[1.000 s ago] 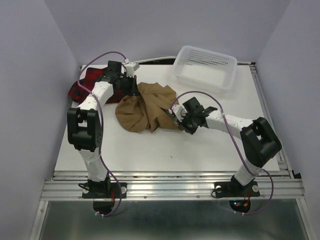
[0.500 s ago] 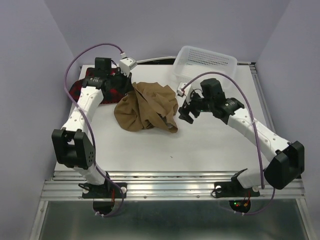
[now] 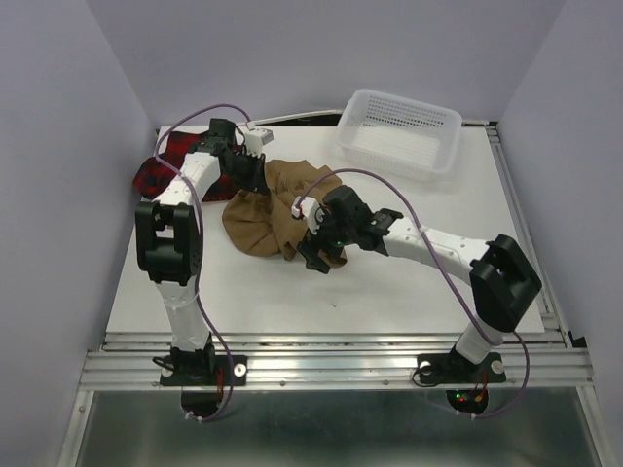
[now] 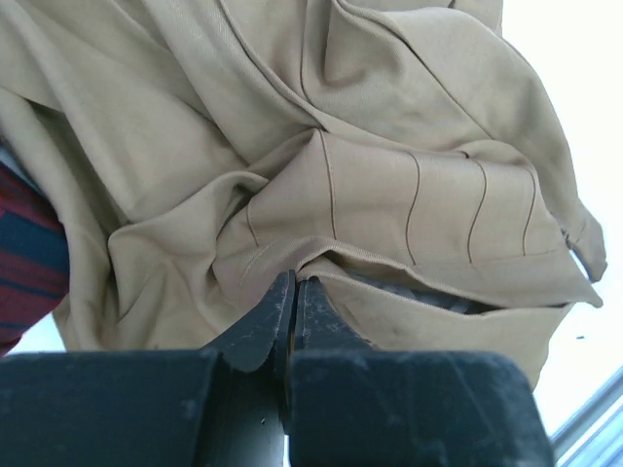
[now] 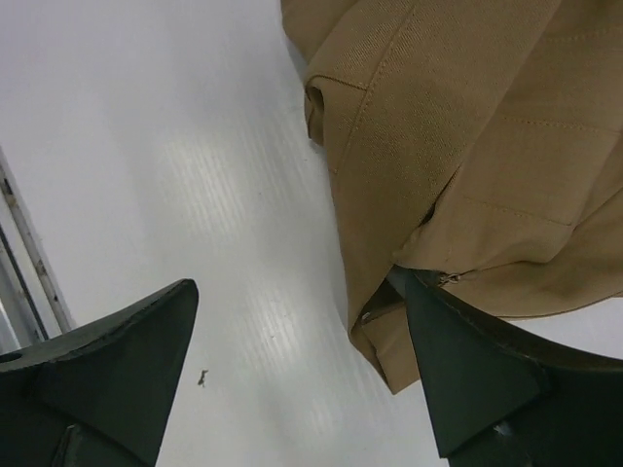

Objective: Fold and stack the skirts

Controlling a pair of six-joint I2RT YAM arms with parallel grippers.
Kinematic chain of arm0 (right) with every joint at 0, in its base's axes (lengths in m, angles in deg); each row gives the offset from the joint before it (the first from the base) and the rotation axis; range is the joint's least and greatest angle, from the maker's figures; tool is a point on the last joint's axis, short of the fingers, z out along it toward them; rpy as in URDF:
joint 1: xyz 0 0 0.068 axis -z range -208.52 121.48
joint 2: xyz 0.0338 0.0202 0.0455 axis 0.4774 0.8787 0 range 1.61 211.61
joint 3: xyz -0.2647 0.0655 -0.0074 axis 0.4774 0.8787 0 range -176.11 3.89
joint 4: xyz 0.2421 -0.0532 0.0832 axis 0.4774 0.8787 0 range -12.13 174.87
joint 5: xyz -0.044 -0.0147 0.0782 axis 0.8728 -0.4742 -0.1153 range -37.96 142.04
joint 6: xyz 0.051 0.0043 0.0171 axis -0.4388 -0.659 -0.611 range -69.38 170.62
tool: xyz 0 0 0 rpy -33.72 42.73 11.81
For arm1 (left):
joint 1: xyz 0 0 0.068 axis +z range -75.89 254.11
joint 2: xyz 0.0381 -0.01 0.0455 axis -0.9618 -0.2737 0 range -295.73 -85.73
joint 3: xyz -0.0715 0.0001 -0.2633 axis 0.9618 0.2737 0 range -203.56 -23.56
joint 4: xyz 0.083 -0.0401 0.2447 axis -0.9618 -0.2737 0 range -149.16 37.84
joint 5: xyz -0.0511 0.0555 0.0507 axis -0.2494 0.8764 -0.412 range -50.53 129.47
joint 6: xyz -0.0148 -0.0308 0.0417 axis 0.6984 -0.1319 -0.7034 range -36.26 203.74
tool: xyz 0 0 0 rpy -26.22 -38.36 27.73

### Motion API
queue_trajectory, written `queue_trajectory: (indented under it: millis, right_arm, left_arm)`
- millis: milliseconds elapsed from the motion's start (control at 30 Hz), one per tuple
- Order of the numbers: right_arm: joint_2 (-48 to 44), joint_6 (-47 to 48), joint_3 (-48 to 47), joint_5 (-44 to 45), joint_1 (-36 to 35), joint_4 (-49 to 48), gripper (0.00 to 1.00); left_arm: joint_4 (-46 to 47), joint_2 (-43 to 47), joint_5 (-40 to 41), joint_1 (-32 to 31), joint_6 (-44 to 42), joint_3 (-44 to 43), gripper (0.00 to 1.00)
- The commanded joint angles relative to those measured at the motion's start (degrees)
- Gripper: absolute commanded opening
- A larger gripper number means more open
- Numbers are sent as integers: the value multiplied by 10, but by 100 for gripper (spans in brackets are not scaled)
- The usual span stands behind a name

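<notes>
The tan skirt (image 3: 252, 224) has limp, overlapping folds (image 3: 282, 216) through its middle, so it will fall open into long hanging pleats when I lift its top edge.
The tan skirt (image 3: 265, 219) lies crumpled in the middle of the table (image 3: 389, 282). My left gripper (image 3: 249, 171) is at its far left edge, and in the left wrist view that gripper (image 4: 293, 282) is shut, pinching a fold of the tan skirt (image 4: 389, 195). My right gripper (image 3: 319, 253) hangs over the cloth's near right corner. Seen from the right wrist, this gripper (image 5: 300, 284) is open wide, the tan skirt's corner (image 5: 467, 146) lying by its right finger (image 5: 467, 370). The red plaid skirt (image 3: 154, 177) lies at the far left, partly behind the left arm.
A white mesh basket (image 3: 401, 129) stands at the back right. The table's near edge ends at a metal rail (image 3: 331, 352). Purple walls close in the left, back and right sides.
My right gripper has gone from shut to open, letting go of the tan skirt, and now sits at its near right corner. The left arm lifted and came back, jaws still shut.
</notes>
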Motion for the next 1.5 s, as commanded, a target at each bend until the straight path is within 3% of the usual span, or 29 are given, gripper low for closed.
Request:
queue_trajectory:
  millis: [0, 133, 267, 433, 733, 867, 967, 1067, 1133, 1333, 1467]
  right_arm:
    - [31, -49, -37, 66, -4, -45, 92]
    - [68, -55, -36, 107, -4, -55, 92]
    - [91, -65, -39, 92, -4, -61, 88]
    - [92, -73, -24, 47, -4, -72, 75]
    - [85, -101, -17, 63, -9, -121, 80]
    - [91, -119, -22, 49, -14, -126, 70]
    - [102, -117, -8, 38, -14, -125, 57]
    - [95, -111, 45, 36, -14, -153, 55]
    - [99, -101, 68, 51, -14, -153, 55]
    - [115, -89, 127, 215, -14, -206, 63]
    - [102, -96, 146, 261, -14, -225, 59]
  left_arm:
    - [-20, -14, -34, 12, 16, -56, 0]
    - [-24, -43, -53, 23, 11, -78, 0]
    - [-24, -55, -59, 26, 13, -79, 0]
    - [-19, -59, -59, 32, 16, -84, 0]
    - [-13, -69, -71, 38, 24, -78, 0]
    - [-12, -68, -72, 38, 25, -79, 0]
    - [-13, -72, -80, 44, 32, -85, 0]
    - [-15, -80, -89, 54, 44, -92, 0]
    - [-11, -81, -93, 59, 49, -92, 0]
    - [-12, -78, -89, 59, 46, -84, 0]
    - [-15, -72, -83, 59, 37, -77, 0]
